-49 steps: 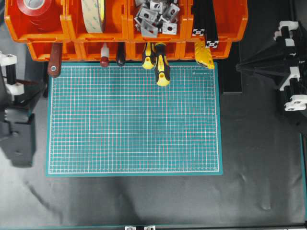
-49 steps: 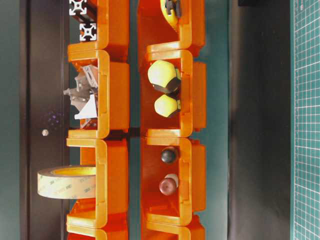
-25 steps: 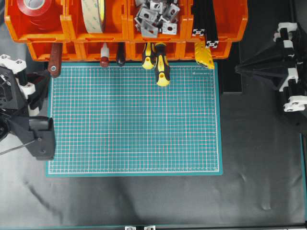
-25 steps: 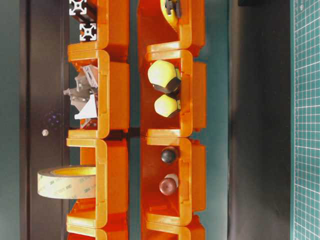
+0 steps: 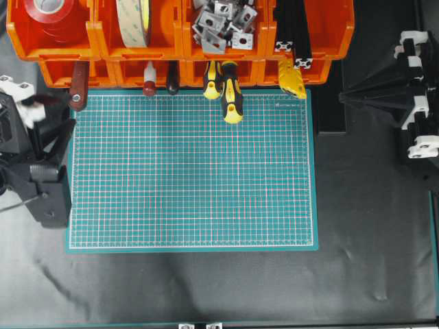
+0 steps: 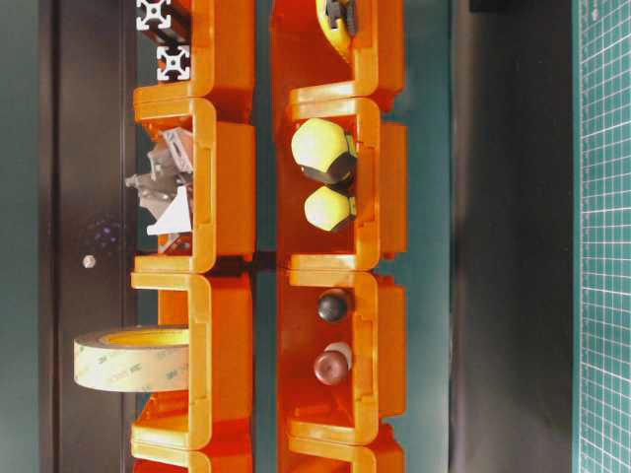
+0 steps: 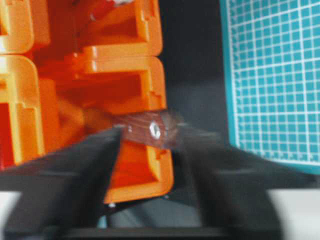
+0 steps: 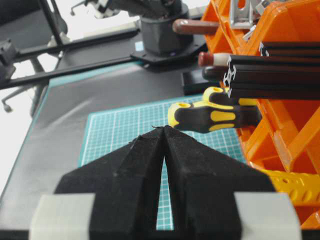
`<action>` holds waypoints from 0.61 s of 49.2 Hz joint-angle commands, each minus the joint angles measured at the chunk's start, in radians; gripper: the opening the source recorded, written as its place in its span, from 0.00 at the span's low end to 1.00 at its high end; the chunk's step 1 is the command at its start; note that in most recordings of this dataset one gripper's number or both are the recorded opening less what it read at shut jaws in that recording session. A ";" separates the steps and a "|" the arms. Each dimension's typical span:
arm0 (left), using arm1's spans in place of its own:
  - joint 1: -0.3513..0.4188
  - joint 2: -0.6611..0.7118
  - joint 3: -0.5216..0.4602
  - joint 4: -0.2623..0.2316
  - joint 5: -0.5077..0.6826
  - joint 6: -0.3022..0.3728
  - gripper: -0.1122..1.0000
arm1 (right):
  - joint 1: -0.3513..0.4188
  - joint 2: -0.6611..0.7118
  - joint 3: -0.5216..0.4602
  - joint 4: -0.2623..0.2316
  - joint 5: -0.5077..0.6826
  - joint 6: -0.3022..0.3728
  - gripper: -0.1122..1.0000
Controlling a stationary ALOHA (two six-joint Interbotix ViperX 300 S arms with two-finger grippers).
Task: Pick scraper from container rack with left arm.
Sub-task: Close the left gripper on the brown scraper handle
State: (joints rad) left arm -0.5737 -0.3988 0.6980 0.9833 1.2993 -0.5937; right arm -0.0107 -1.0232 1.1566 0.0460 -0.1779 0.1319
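The open fingers of my left gripper are on both sides of the scraper's holed end (image 5: 78, 102), which sticks out clear of the bin. I should keep moving my left gripper onto the scraper's handle (image 5: 79, 83) until the fingers close.
The scraper (image 5: 77, 85) hangs out of the leftmost lower bin of the orange container rack (image 5: 180, 53), its reddish-brown handle pointing at the mat; the blade is hidden inside the bin. My left gripper (image 5: 65, 113) is just left of and below the handle end. In the left wrist view it (image 7: 150, 135) is open, blurred, with the holed end of the scraper (image 7: 152, 131) between its spread fingertips in front of the rack (image 7: 135, 80). My right gripper (image 8: 164, 128) is shut and empty, off at the right (image 5: 343, 98). The right wrist view shows the scraper (image 8: 195, 26) far back.
A green cutting mat (image 5: 192, 168) covers the middle of the table. Yellow-and-black screwdrivers (image 5: 231, 96) and a red-and-white knobbed tool (image 5: 149, 79) stick out of neighbouring bins. Upper bins hold tape rolls (image 5: 134, 20), metal brackets (image 5: 223, 24) and black extrusions (image 5: 293, 31).
The left arm has swung in from the left edge toward the rack and its jaws have opened around the scraper's handle end. The right arm has barely moved.
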 commanded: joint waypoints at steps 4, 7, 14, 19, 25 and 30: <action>0.041 -0.020 0.021 0.000 -0.081 -0.032 0.83 | -0.002 0.006 -0.012 0.003 -0.003 0.002 0.09; 0.061 -0.015 0.028 0.000 -0.112 -0.032 0.91 | -0.002 0.006 -0.011 0.003 -0.002 0.002 0.09; 0.124 0.009 0.048 0.000 -0.170 -0.028 0.91 | -0.002 0.006 -0.009 0.003 -0.002 0.002 0.09; 0.163 0.026 0.067 0.000 -0.184 -0.021 0.92 | -0.002 0.006 -0.008 0.003 -0.003 0.002 0.09; 0.181 0.026 0.077 0.000 -0.186 -0.021 0.92 | -0.002 0.005 -0.006 0.003 -0.002 0.002 0.09; 0.181 0.026 0.083 0.000 -0.179 -0.015 0.92 | -0.002 0.005 -0.005 0.003 -0.003 0.002 0.09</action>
State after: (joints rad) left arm -0.3927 -0.3651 0.7854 0.9802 1.1167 -0.6151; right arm -0.0107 -1.0232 1.1628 0.0460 -0.1779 0.1319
